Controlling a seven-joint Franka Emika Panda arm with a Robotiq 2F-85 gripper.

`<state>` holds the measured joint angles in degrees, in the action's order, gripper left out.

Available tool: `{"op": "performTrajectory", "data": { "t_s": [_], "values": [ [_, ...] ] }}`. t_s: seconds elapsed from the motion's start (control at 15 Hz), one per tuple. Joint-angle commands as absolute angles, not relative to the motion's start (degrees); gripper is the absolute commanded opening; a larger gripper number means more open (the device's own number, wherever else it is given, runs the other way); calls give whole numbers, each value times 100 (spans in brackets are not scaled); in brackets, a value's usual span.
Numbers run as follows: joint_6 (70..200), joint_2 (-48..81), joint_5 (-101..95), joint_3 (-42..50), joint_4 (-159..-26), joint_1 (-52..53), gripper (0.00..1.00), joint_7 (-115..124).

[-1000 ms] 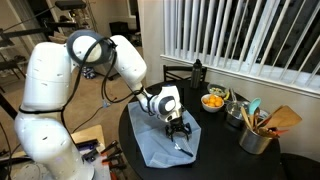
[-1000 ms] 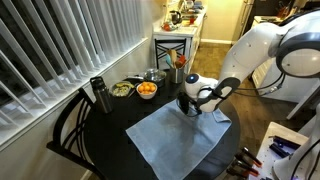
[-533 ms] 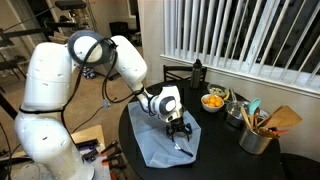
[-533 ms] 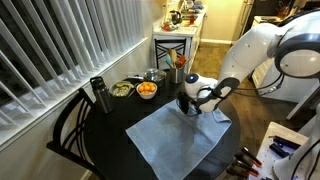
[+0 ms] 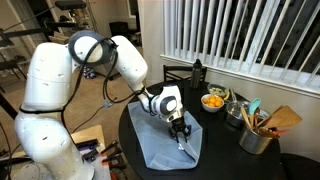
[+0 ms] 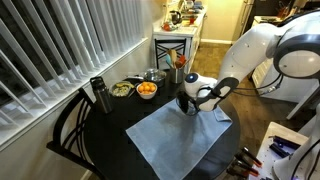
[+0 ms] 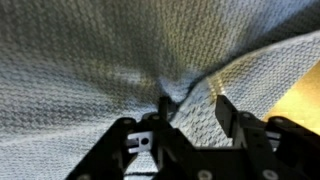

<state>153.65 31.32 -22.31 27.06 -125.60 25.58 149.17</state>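
A raised fold inside the cloth's edge is at my gripper, so I should close my fingers, grab the cloth by its edge and pull it toward the utensil pot.
A grey-blue woven cloth lies spread on the round black table, and shows in both exterior views. My gripper points down at the cloth's edge, on the side near the arm. In the wrist view the two black fingers stand on either side of a raised fold of the cloth, and wrinkles run out from the fingertips. The gripper is still part open around that fold. The cloth corner beside the gripper is lifted a little.
A bowl of oranges sits at the back of the table beside a dark bottle. A metal pot of utensils stands at one edge. In an exterior view a green bowl and a dark chair show near the window blinds.
The gripper has shifted very slightly down and sideways on the cloth. The cloth's edge by the gripper has moved too.
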Motion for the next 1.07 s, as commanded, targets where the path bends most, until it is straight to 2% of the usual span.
{"op": "performTrajectory", "data": {
  "t_s": [0.0, 0.13, 0.4, 0.47, 0.53, 0.6, 0.93, 1.0],
  "values": [
    [15569, 3127, -2257, 2730, -12601, 2501, 67, 14885],
    [15565, 3132, -2238, 2711, -12590, 2481, 67, 14856],
    [15562, 3128, -2258, 2725, -12597, 2479, 91, 14849],
    [15561, 3133, -2253, 2726, -12592, 2468, 48, 14844],
    [15551, 3123, -2268, 2751, -12597, 2478, 51, 14859],
    [15544, 3113, -2289, 2783, -12604, 2497, 50, 14883],
    [15496, 3056, -2396, 2968, -12597, 2558, 17, 14912],
    [15507, 3037, -2413, 2990, -12605, 2562, 13, 14904]
  ]
}}
